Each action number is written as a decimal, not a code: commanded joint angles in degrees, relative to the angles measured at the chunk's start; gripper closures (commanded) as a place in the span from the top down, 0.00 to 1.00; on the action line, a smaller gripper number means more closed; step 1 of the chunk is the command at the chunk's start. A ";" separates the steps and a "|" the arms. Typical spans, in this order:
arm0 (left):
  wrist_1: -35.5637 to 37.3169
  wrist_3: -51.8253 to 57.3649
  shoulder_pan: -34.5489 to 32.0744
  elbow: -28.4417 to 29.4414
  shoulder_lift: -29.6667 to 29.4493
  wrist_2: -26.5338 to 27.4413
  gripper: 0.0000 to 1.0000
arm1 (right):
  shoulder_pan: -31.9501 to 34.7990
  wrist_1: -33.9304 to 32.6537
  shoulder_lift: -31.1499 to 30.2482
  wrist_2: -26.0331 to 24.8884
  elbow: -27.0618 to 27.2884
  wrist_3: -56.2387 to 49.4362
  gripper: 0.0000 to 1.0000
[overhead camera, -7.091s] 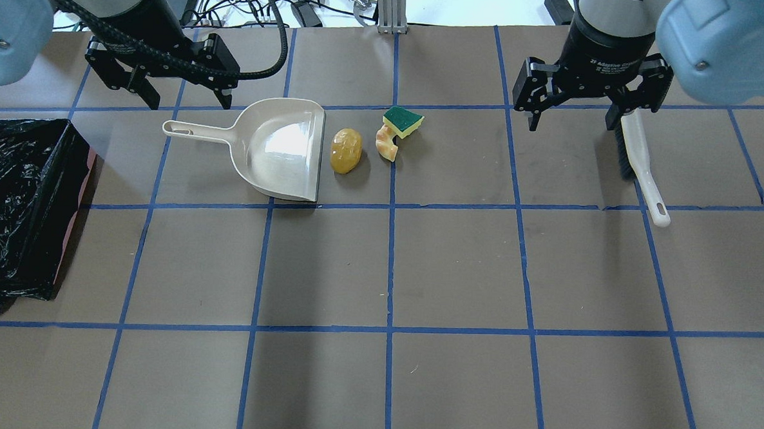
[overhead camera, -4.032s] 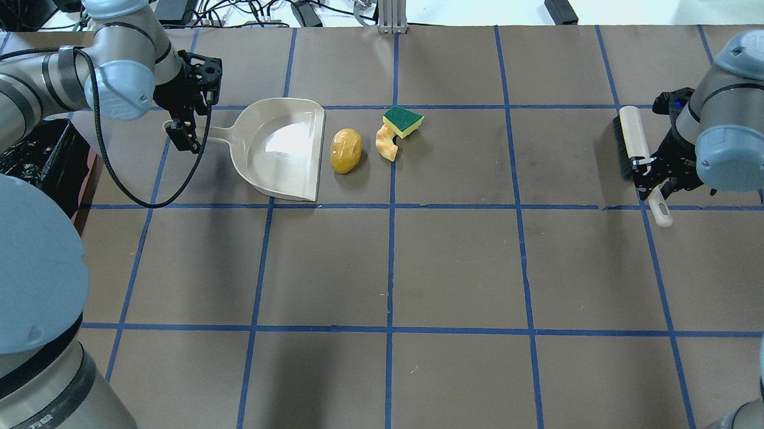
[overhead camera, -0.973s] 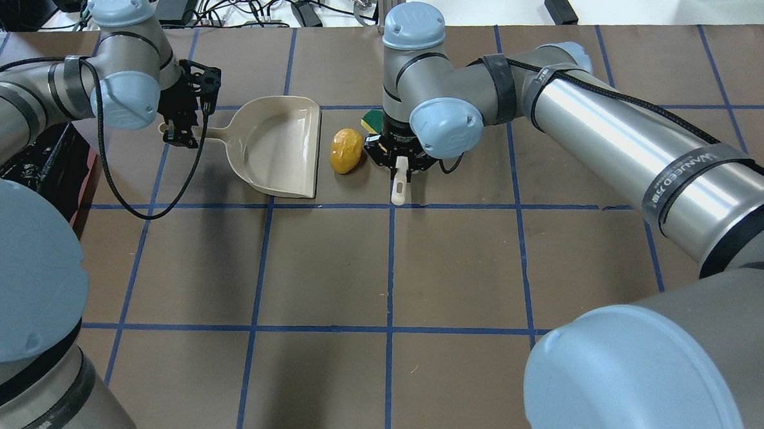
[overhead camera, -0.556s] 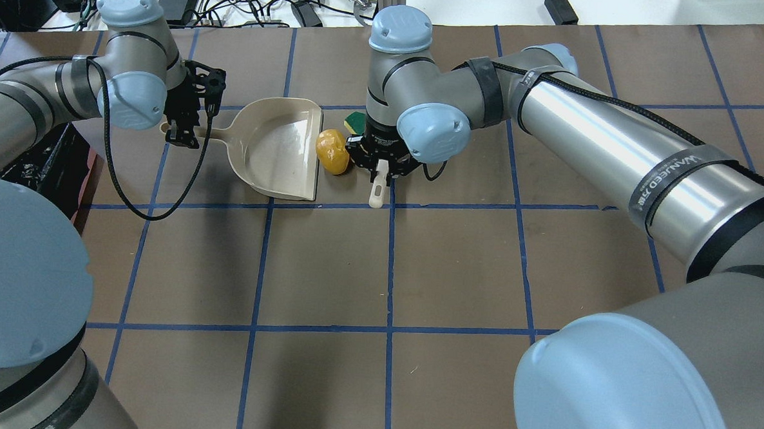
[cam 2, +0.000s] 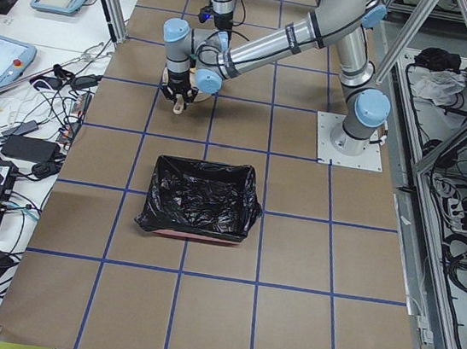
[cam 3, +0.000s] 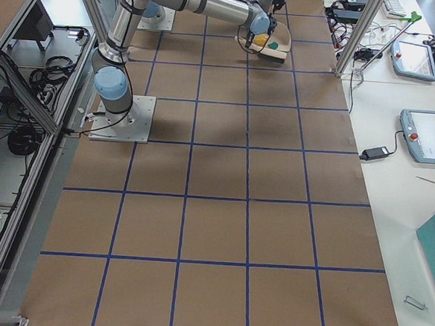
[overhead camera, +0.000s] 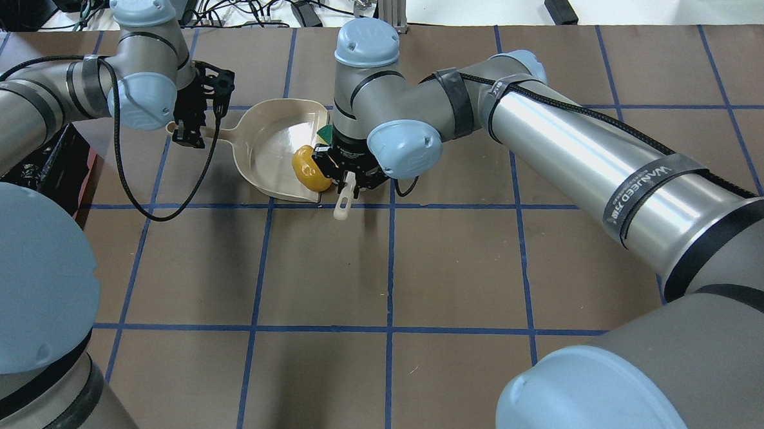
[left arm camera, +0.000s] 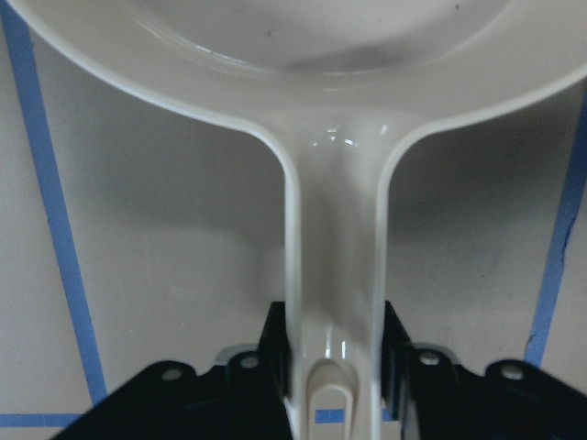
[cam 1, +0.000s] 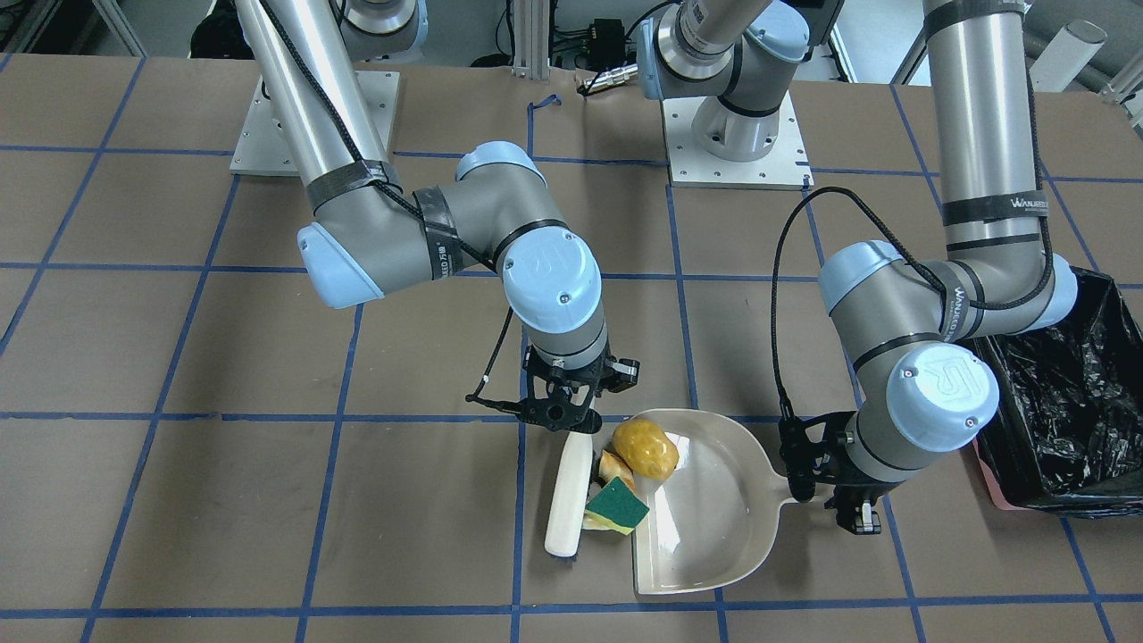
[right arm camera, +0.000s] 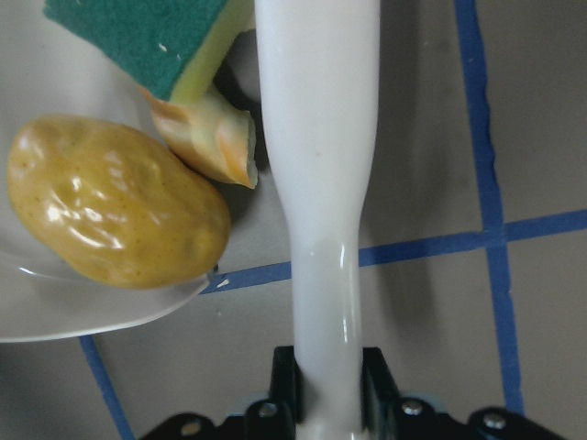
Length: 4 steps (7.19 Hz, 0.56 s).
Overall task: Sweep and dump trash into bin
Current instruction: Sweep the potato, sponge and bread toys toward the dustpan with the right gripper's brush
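My right gripper is to push in the potato and sponge (cam 1: pixel 618 503) at the pan's edge, then back off and sweep the croissant piece (cam 1: pixel 615 470), which sits behind them.
My left gripper (cam 1: pixel 826 482) is shut on the handle of the beige dustpan (cam 1: pixel 705 509), as the left wrist view (left arm camera: pixel 335 357) shows. My right gripper (cam 1: pixel 571 415) is shut on the handle of the beige brush (cam 1: pixel 570 500), whose head lies a short way off the pan's open edge. The yellow-brown potato lump (cam 1: pixel 645 448) sits on the pan's lip. The tan croissant piece (cam 1: pixel 614 466) lies between brush and potato. The green-and-yellow sponge (cam 1: pixel 616 507) lies at the lip against the brush. The black-bagged bin (cam 1: pixel 1063 420) stands beyond the dustpan handle, on my left.
Brown table with blue tape grid lines (overhead camera: pixel 389 273). My right arm's long forearm (overhead camera: pixel 584 152) reaches across the table's middle. The two arm bases (cam 1: pixel 732 134) stand at the back. Cables and devices (overhead camera: pixel 249 2) lie past the far edge.
My right gripper has swept the brush leftward, pushing potato, croissant and sponge to the dustpan; the potato now rests on its lip. My left gripper keeps hold of the handle.
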 commanded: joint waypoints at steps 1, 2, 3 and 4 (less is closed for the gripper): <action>0.00 0.06 -0.02 0.01 -0.01 0.90 0.26 | 2.40 -2.69 0.33 3.36 -0.27 3.17 0.00; 0.00 0.06 -0.02 0.01 -0.10 0.82 0.26 | 3.29 -3.58 0.33 4.25 -1.05 5.71 0.00; 0.00 -0.02 -0.28 0.09 -0.01 0.73 0.26 | 4.34 -3.94 0.33 6.09 -1.32 8.08 0.00; 0.00 -0.03 -0.28 0.88 -0.36 0.82 0.26 | 5.22 -4.90 0.25 7.07 -1.76 10.54 0.00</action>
